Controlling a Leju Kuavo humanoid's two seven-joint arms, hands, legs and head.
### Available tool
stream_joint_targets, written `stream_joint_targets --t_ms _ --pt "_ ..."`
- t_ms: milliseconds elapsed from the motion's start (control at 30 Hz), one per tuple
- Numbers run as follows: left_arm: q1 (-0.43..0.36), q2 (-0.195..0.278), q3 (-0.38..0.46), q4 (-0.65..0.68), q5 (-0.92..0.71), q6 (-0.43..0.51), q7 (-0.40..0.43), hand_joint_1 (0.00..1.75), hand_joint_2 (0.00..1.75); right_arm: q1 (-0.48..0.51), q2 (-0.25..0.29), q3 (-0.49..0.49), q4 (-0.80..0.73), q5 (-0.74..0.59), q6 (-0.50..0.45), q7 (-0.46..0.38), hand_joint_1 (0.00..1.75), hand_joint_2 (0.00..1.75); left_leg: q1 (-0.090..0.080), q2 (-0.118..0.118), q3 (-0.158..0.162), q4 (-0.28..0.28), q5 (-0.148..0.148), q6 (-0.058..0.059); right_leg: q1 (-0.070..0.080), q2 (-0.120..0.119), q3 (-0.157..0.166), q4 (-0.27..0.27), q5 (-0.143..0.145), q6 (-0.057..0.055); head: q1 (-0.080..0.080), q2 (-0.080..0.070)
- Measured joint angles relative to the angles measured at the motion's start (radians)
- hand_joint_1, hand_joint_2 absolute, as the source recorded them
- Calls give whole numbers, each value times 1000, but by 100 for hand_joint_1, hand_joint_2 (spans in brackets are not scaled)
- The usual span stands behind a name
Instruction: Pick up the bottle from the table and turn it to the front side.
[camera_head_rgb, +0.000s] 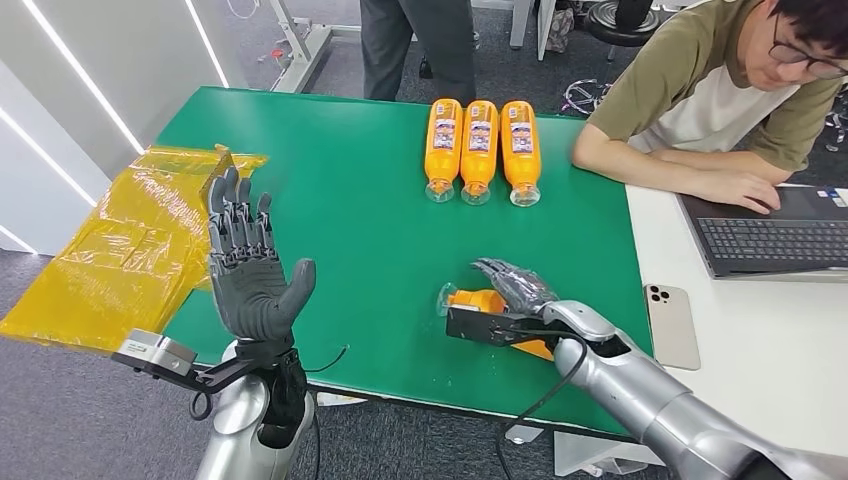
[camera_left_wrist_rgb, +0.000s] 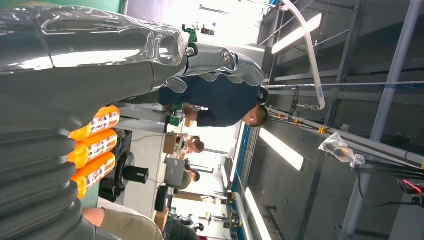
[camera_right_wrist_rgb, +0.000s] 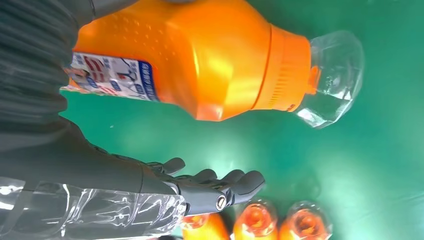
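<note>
The clear cap (camera_head_rgb: 446, 299) is lined up over the orange bottle's neck (camera_head_rgb: 462, 298), so the cap should stay on while I carry and turn the bottle.
An orange bottle (camera_head_rgb: 472, 299) with a clear cap lies on its side on the green table (camera_head_rgb: 370, 220), near the front edge. My right hand (camera_head_rgb: 515, 288) reaches over it from the right. In the right wrist view the bottle (camera_right_wrist_rgb: 200, 60) lies by the palm, with part of its label showing. The fingers (camera_right_wrist_rgb: 215, 187) stretch out straight, and a strip of green table separates them from the bottle. My left hand (camera_head_rgb: 250, 270) is raised upright over the table's left front corner, fingers spread and holding nothing; its grey palm (camera_left_wrist_rgb: 75, 75) is close to the wrist camera.
Three more orange bottles (camera_head_rgb: 480, 145) lie side by side at the back of the table. A yellow plastic bag (camera_head_rgb: 120, 250) hangs off the left edge. A seated person (camera_head_rgb: 720, 100) works at a laptop (camera_head_rgb: 770, 235) on the right, beside a phone (camera_head_rgb: 672, 325). Another person (camera_head_rgb: 420, 45) stands behind.
</note>
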Motion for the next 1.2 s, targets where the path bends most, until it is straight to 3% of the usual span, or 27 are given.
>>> stream_joint_targets --t_ms 300,667,1200 --pt "0 0 1 0 3 0 0 0 175 -2 -52 24 -36 10 122 56 0 175 0 0 0 0 0 0 0 0 0 0 0 0 0 0" --pt "0 0 2 0 14 11 0 0 175 -20 -122 65 -39 3 287 62 0 175 0 0 0 0 0 0 0 -1 0 0 0 0 0 0" --pt "1 0 2 0 20 32 0 0 175 -31 -222 95 -83 68 250 197 0 175 0 0 3 1 0 1 0 0 4 -1 0 1 0 0"
